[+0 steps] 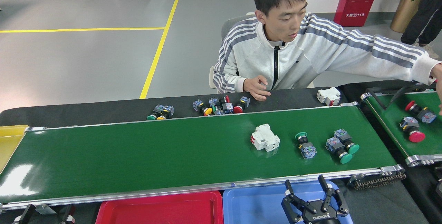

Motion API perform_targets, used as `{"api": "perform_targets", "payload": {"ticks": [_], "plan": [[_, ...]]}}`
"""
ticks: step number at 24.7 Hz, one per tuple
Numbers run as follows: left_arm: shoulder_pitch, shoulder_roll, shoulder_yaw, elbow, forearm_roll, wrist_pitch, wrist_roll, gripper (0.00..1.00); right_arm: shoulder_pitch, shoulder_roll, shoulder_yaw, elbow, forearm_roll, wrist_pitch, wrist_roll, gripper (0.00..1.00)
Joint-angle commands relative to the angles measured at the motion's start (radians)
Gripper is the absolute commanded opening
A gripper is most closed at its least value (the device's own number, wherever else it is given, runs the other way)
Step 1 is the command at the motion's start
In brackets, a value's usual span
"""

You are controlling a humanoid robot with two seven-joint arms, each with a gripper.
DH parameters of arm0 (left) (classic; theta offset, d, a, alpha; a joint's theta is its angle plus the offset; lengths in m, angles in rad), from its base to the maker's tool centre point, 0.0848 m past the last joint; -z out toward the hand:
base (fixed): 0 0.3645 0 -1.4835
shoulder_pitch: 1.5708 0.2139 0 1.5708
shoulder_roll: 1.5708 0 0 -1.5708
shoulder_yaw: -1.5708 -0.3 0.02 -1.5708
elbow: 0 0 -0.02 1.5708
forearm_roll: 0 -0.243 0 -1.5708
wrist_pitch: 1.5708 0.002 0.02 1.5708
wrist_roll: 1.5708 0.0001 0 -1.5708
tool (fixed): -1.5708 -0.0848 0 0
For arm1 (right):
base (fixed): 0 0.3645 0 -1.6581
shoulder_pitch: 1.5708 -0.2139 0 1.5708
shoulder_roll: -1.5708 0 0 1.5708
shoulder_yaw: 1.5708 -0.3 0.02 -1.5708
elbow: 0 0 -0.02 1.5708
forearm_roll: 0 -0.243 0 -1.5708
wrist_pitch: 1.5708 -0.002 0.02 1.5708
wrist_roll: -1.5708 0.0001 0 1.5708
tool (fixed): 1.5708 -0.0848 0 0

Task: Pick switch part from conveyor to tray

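My right gripper should expect the switch parts to ride over toward it, because the second belt carrying the red-capped switch parts (412, 129) meets the conveyor's end (377, 134).
The conveyor (155, 151) runs left to right across the view. Toward its right end lie a white breaker block (265, 137), a green-capped switch part (305, 144) and a touching pair of green-capped switch parts (342, 145). My right gripper (305, 186) stands open and empty over the blue tray (248, 206), just on the near side of the belt's rail and below the single switch part. A red tray (159, 208) sits left of the blue one. Only the finger tips of my left gripper (46, 213) show at the bottom left, spread apart with nothing between them.
A person sits behind the belt, one hand (255, 87) on the black table, the other arm stretched right. Loose switch parts (217, 106) and a white breaker (328, 95) lie there. A second belt (390, 113) at right carries two red-capped parts (412, 130). A yellow tray (8, 141) is at left.
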Motion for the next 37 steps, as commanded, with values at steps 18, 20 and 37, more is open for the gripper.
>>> {"api": "perform_targets", "payload": {"ticks": [18,20,37], "plan": [[-0.021,0.008,0.0,-0.01,-0.001,-0.001,0.002,1.0,-0.455,0.118,0.267,0.372,0.042,0.005,0.215,0.98],[-0.022,0.008,-0.002,-0.009,-0.002,-0.001,0.002,1.0,-0.478,0.138,0.275,0.407,0.04,0.003,0.214,0.98],[-0.056,0.009,-0.007,0.011,-0.008,-0.001,0.001,1.0,-0.647,0.245,0.352,0.666,0.04,-0.09,0.209,0.16]]}}
